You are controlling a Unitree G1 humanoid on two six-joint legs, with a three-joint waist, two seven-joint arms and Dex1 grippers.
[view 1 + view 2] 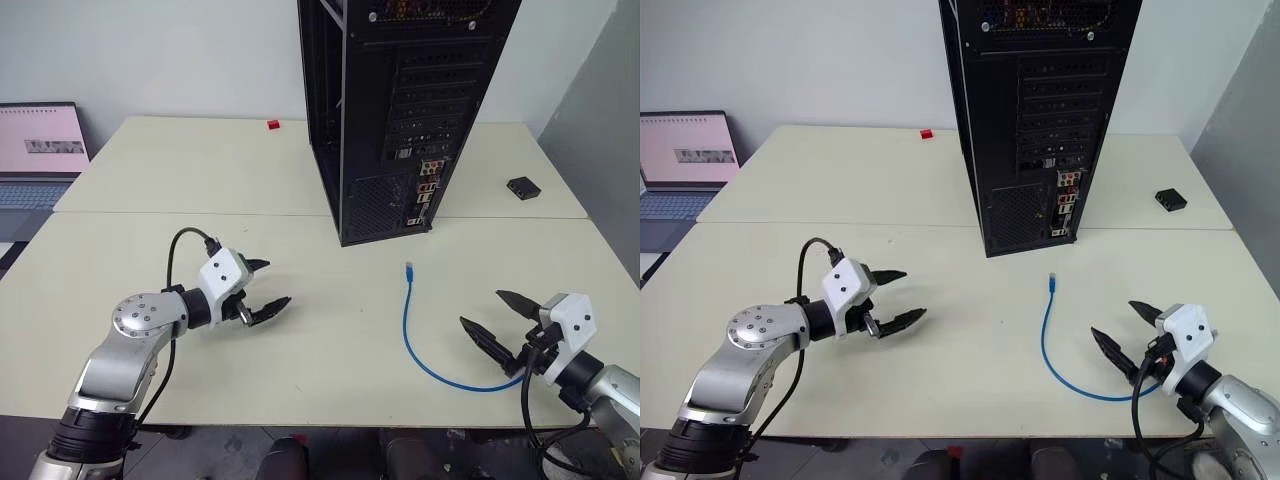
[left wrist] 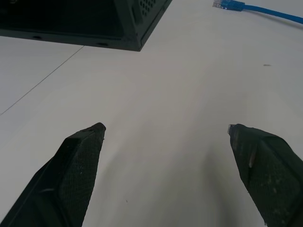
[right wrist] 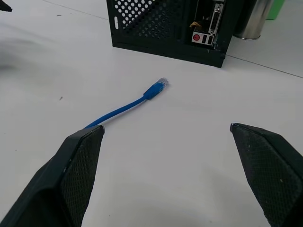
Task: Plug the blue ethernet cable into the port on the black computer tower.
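My gripper will trail the blue ethernet cable in a loose loop when I carry its plug (image 1: 409, 272) to the tower, because the cable lies in a wide, slack curve (image 1: 430, 372).
The black computer tower (image 1: 400, 100) stands upright at the middle back of the table, rear panel facing me. Its connector cluster holding the port (image 1: 428, 183) sits low on that panel; the single socket is too small to pick out. The blue ethernet cable (image 1: 410, 330) lies loose on the table in front of the tower, one plug (image 1: 408, 268) pointing at it, the other end curving toward my right gripper (image 1: 495, 320). That gripper is open and empty, beside the cable's near end. My left gripper (image 1: 262, 287) hovers open and empty, well left of the cable.
A small flat black box (image 1: 523, 187) lies at the back right. A tiny red block (image 1: 272, 124) sits at the far edge, and a laptop (image 1: 40, 150) stands off the table's left. A metal cylinder (image 3: 253, 19) shows behind the tower.
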